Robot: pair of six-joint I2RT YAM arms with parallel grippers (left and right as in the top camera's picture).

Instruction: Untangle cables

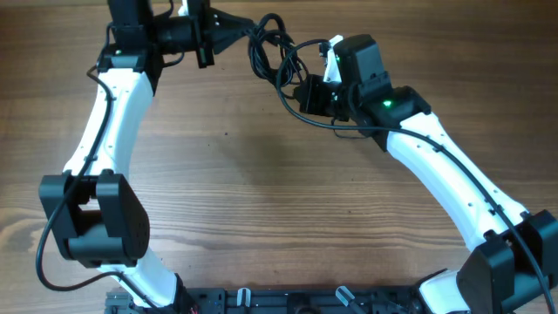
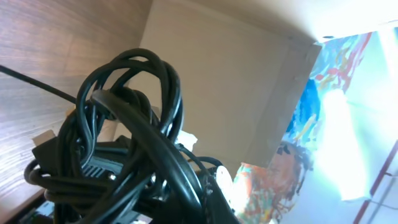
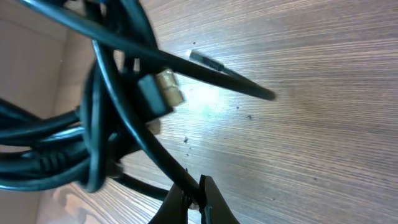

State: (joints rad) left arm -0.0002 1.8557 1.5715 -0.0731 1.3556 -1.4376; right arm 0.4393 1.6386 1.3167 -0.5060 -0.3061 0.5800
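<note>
The knotted loops (image 1: 271, 51) hang bunched from the robot's left gripper while its right gripper (image 1: 299, 80) pinches only a single strand, so the right gripper should next open, let go of the strand and then take hold of the bundle itself.
The cables (image 1: 272, 51) are a knotted bundle of thin black cords held between both grippers at the far middle of the wooden table. My left gripper (image 1: 247, 31) is shut on one side of the bundle; in the left wrist view the looped cables (image 2: 134, 134) fill the lower left of the frame and partly hide the fingers. My right gripper (image 1: 307, 94) is shut on a strand at the bundle's right. In the right wrist view its fingers (image 3: 194, 194) pinch a black cord (image 3: 158, 155), with a plug end (image 3: 160, 90) hanging above the table.
The wooden table (image 1: 279, 192) spreads below the arms. A black rail (image 1: 296, 301) runs along the near edge. The table's far edge lies just behind the bundle. A beige wall and a colourful painting (image 2: 323, 99) show in the left wrist view.
</note>
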